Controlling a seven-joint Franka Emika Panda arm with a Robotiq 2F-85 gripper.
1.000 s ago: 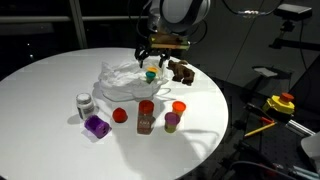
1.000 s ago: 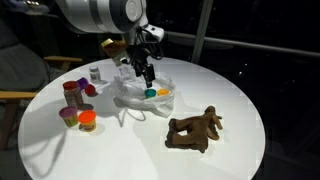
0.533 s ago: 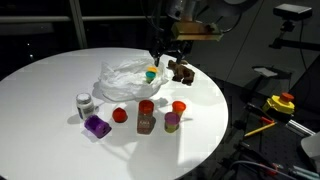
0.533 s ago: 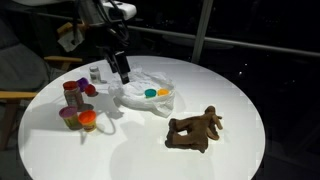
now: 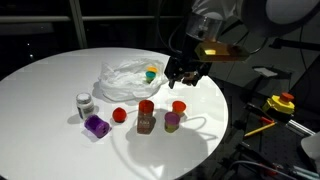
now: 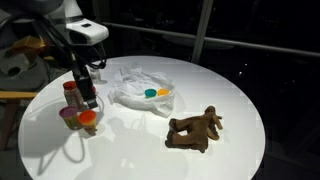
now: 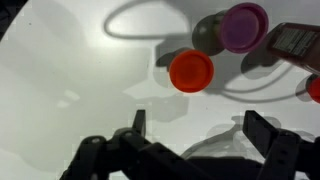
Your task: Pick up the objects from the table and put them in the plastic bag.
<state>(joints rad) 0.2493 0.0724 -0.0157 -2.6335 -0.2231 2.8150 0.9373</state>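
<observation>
The orange cup [image 5: 179, 107] has a flat orange disc [image 7: 191, 71] closing its top, so it will come up in one piece with its lid still on when I lift it.
The plastic bag [image 5: 122, 78] [image 6: 140, 88] lies crumpled on the round white table [image 5: 50, 90], with a green and a yellow item [image 6: 153, 93] inside it. My gripper [image 5: 184, 74] [image 6: 89, 101] [image 7: 200, 130] hangs open and empty just above the cluster of cups. In the wrist view the orange cup [image 7: 191, 71] sits just ahead of the fingers, with the purple cup [image 7: 243, 27] and the red-lidded jar [image 7: 295, 45] beyond it. A red ball [image 5: 120, 115], a purple block [image 5: 96, 125] and a clear white-lidded jar [image 5: 84, 103] stand nearby. The brown toy animal [image 6: 195, 128] lies apart.
The table's rim [image 5: 215, 120] runs to the right of the cups. A yellow and red device [image 5: 281, 104] sits off the table on dark equipment. A wooden chair [image 6: 12, 95] stands beside the table.
The arm has swung away from above the bag and come over the cluster of cups. The jaws stayed open and empty throughout.
</observation>
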